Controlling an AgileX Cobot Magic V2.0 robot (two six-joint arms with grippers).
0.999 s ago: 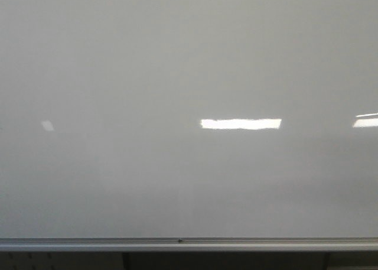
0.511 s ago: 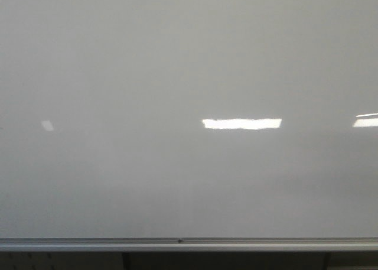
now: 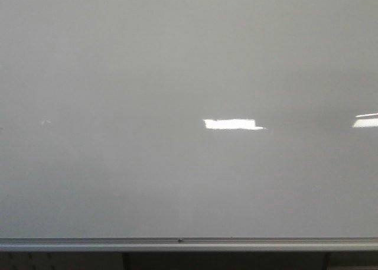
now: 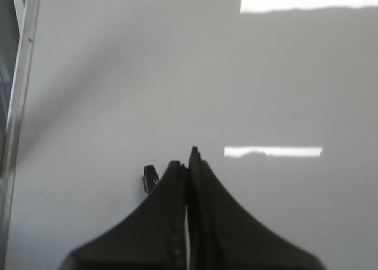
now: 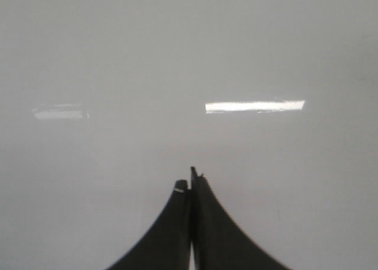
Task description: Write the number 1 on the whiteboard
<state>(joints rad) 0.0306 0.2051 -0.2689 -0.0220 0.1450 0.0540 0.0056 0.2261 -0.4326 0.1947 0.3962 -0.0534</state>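
Observation:
My left gripper is still shut and empty, so it needs to pick up the marker (image 4: 150, 179) first; then my right gripper will open and grab the marker's back end before writing.
The whiteboard (image 3: 177, 75) fills the front view, pale grey and glossy, with its silver rail (image 3: 88, 244) along the lower edge. No black stroke of the number 1 shows on it in any view. Neither gripper is in the front view. In the left wrist view my left gripper (image 4: 189, 162) is shut, its fingers pressed together in front of the board (image 4: 147, 75). A small black stub (image 4: 150, 178) sticks out beside one finger; I cannot tell what it is. In the right wrist view my right gripper (image 5: 190, 182) is shut and empty before the board (image 5: 177, 45).
Bright rectangular light reflections lie on the board (image 3: 231, 124), at its right edge (image 3: 366, 121), and in both wrist views (image 4: 273, 151) (image 5: 254, 106). The board's aluminium edge rail (image 4: 19, 104) runs along one side of the left wrist view. A dark gap lies below the rail (image 3: 224, 261).
In the front view the central bright reflection has grown shorter at its right end, and the small reflection at the left has nearly faded. The board surface stays blank.

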